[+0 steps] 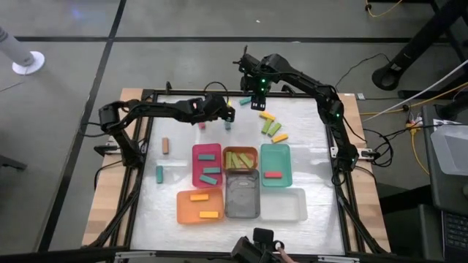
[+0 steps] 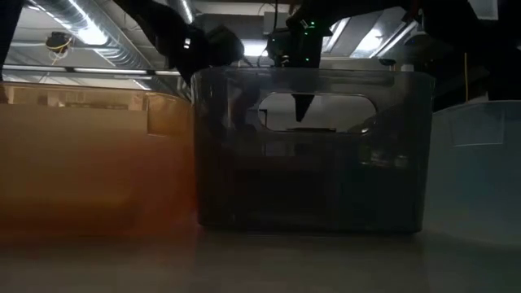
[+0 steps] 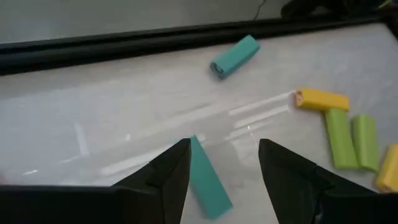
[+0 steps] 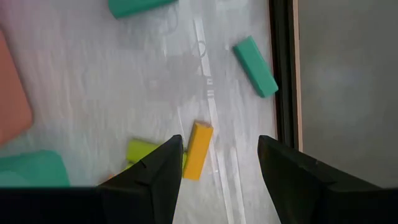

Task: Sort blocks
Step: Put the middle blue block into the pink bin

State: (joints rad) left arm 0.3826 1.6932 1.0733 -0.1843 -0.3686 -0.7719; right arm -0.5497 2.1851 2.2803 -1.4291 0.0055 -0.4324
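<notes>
The left gripper is above the teal block (image 3: 209, 179), which lies clear of the lime green blocks. The gripper should keep moving down until the block has both fingers on either side of its long sides (image 3: 217, 180), and then close.
My left gripper (image 1: 224, 113) is open at the far middle of the table. In the left wrist view (image 3: 224, 168) a teal block (image 3: 206, 180) lies flat on the table between its fingers, close to one of them; I cannot tell whether it touches. My right gripper (image 1: 257, 95) is open and empty at the far edge. In the right wrist view (image 4: 221, 165) it hangs over a yellow block (image 4: 199, 150). Another teal block (image 1: 245, 101) lies near the far rim. Two lime green blocks (image 1: 272, 128) and a second yellow one (image 1: 280, 137) lie to the right.
Six trays stand in the near middle: pink (image 1: 207, 165) with teal blocks, brown (image 1: 240, 157) with green blocks, teal (image 1: 275, 164) with a red block, orange (image 1: 199, 207) with yellow blocks, grey (image 1: 242, 194) and clear (image 1: 284, 205). A brown block (image 1: 166, 145) and a teal block (image 1: 159, 173) lie at the left.
</notes>
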